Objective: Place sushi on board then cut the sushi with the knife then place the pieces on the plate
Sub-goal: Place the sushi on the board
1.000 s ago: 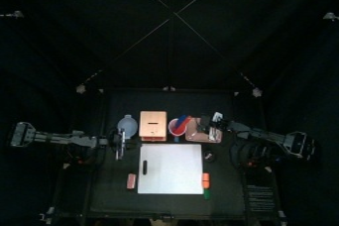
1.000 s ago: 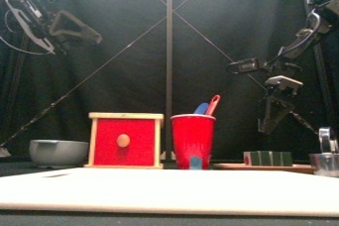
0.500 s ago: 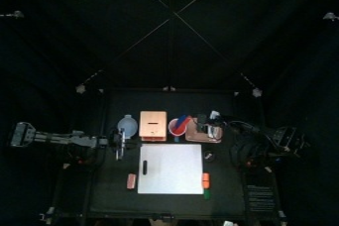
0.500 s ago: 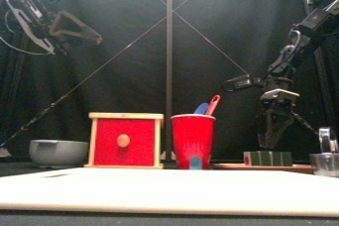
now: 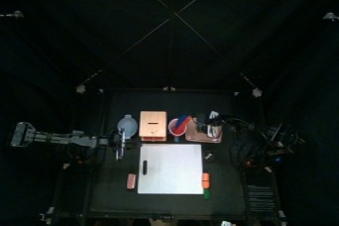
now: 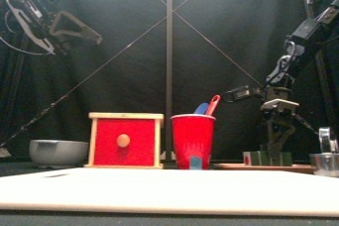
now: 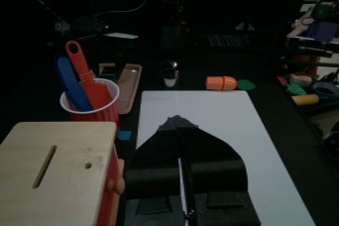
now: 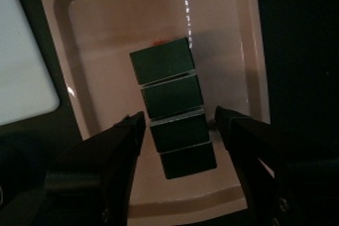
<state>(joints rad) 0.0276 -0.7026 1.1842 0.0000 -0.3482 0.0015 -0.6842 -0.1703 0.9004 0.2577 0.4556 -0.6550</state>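
My gripper will lift the sushi roll's near end, and the whole sushi roll point(image 8: 173, 99) should come along as a joined row, because its dark green blocks meet at narrow seams point(image 8: 177, 118).
The sushi roll point(image 8: 176, 106), a row of dark green blocks, lies on the pink tray point(image 8: 93, 52) right of the red cup point(image 6: 193, 141). My right gripper point(image 8: 179, 119) is open just above the roll, one jaw on either side, not touching it. The front view shows the right gripper point(image 6: 275, 139) hanging close over the sushi roll point(image 6: 267, 158). A blue and a red knife stand in the red cup point(image 7: 90, 96). The white board point(image 5: 172, 168) lies bare at the front. My left gripper point(image 7: 176, 126) rests shut and empty, left of the board.
The wooden box point(image 6: 126, 140) with a red drawer front stands left of the cup, with the blue-grey bowl point(image 6: 58, 152) further left. A metal cutter point(image 6: 326, 161) stands at the far right. Small orange toy foods point(image 5: 131, 179) point(image 5: 205, 178) lie beside the board.
The right arm has come straight down over the tray, bringing its open gripper to just over the sushi. The left arm has not moved.
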